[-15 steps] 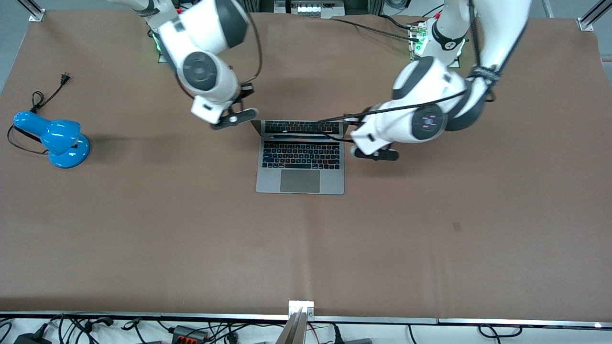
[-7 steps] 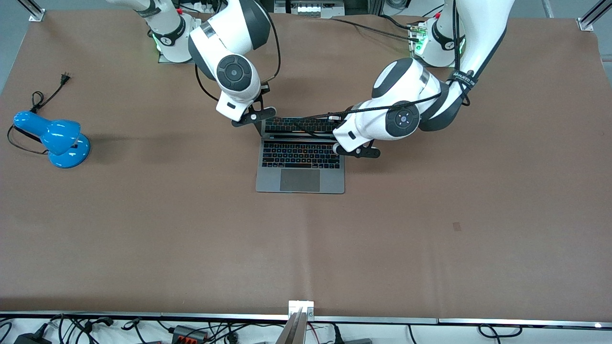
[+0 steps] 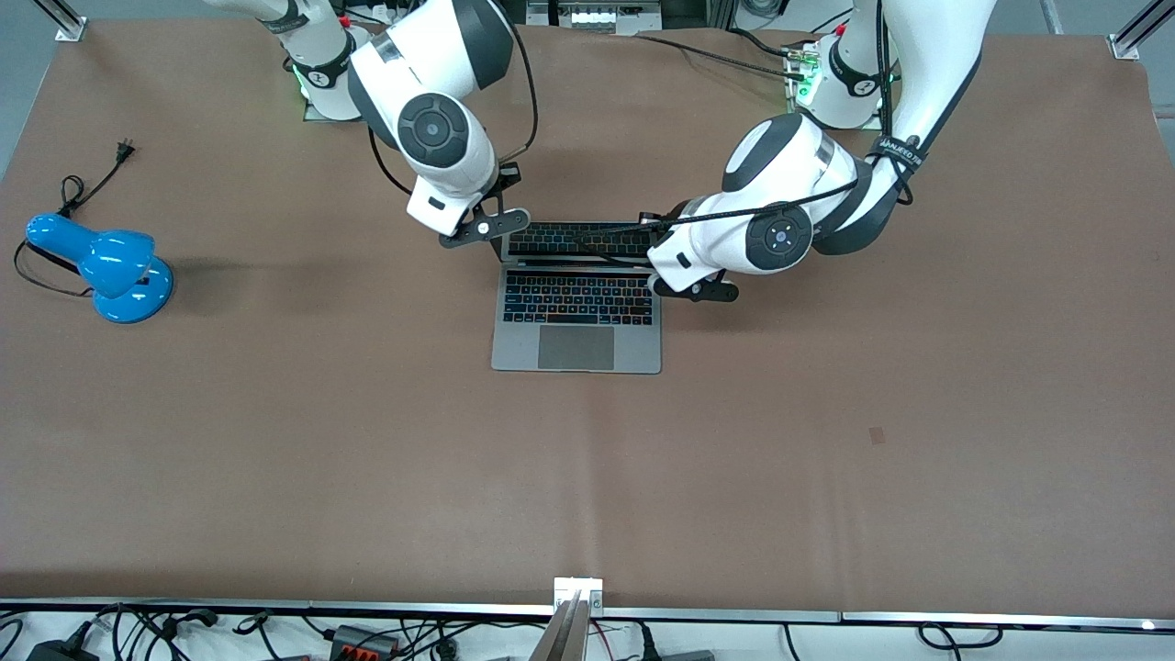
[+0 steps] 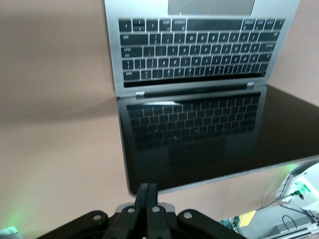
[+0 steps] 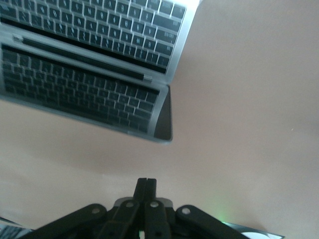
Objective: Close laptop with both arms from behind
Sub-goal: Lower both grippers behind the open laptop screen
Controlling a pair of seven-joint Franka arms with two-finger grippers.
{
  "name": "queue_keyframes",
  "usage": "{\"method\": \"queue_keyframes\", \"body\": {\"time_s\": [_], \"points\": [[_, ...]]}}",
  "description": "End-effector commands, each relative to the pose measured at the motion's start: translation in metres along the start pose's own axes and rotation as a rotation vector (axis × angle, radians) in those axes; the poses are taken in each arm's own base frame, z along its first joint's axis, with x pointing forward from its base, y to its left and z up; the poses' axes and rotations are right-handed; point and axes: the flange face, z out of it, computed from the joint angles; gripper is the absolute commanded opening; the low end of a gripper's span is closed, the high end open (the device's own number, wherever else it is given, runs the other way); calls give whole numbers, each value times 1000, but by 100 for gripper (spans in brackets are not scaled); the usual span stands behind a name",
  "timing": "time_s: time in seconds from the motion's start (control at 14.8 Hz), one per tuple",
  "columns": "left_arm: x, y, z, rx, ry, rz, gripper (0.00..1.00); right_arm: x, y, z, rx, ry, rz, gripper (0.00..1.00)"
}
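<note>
The screen's top edge [image 4: 172, 189] is overlapped by the end of my left gripper. That gripper should dip in behind the screen [image 4: 175, 197] before both grippers push the screen forward over the keyboard.
The laptop [image 3: 576, 321] lies open at the middle of the table, its dark screen [image 3: 580, 240] tilted back toward the arms' bases. It also shows in the left wrist view [image 4: 194, 50] and the right wrist view [image 5: 89, 30]. My left gripper [image 4: 147, 189] is shut and empty, its tip right at the screen's top edge near the corner at the left arm's end; its hand [image 3: 698, 262] covers that corner. My right gripper [image 5: 146, 183] is shut and empty, a short way off the screen's other top corner; its hand [image 3: 464, 216] hangs beside that corner.
A blue desk lamp [image 3: 101, 266] with a black cord and plug [image 3: 124, 147] lies at the right arm's end of the table. Brown tabletop [image 3: 587, 477] stretches from the laptop to the front edge, where cables hang.
Both hands have come in from the sides to the screen's two top corners, then eased slightly. The screen's tilt looks the same.
</note>
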Motion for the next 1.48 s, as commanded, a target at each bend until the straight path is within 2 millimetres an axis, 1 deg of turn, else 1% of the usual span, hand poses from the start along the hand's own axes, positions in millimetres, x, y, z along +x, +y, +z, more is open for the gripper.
{"method": "queue_keyframes", "body": {"time_s": [0.0, 0.13, 0.2, 0.27, 0.34, 0.4, 0.54, 0.61, 0.67, 0.74, 0.88, 0.94, 1.15, 1.28, 1.41], "points": [[-21, 1, -7, 40, -16, 22, 0, 9, 21, -21, 63, 10, 45, 0], [-25, 0, -11, 45, -26, 21, 0, 4, 13, -17, 74, -15, 51, 0], [-24, -7, -18, 39, -25, 11, 0, 3, 10, -16, 73, -19, 48, 0], [-25, -7, -18, 38, -33, 13, 0, 3, 9, -15, 80, -23, 49, 0], [-30, 0, -12, 40, -39, 25, 0, 2, 9, -12, 83, -32, 51, 0], [-33, 8, -6, 43, -38, 34, 0, 3, 5, -5, 75, -45, 47, 0], [-24, 8, 3, 25, -27, 27, 0, 1, -13, 12, 53, -69, 47, 0], [-18, 9, 8, 15, -25, 25, 0, 1, -18, 19, 44, -77, 61, 0], [-16, 14, 16, 8, -17, 31, 0, 1, -28, 26, 34, -79, 62, 0], [-14, 13, 29, 9, -11, 28, 0, 2, -32, 29, 30, -78, 65, 0], [-5, 12, 39, -6, 15, 29, 0, 12, -25, 26, 48, -40, 81, 0], [0, 12, 40, -16, 21, 27, 0, 17, -22, 23, 59, -14, 89, 0], [12, 9, 28, -42, 51, 16, 0, 29, -11, 18, 83, 36, 115, 0], [18, 10, 29, -57, 60, 10, 0, 34, -7, 13, 94, 58, 124, 0], [27, 5, 33, -66, 59, 1, 0, 42, -4, 12, 101, 75, 132, 0]]}}
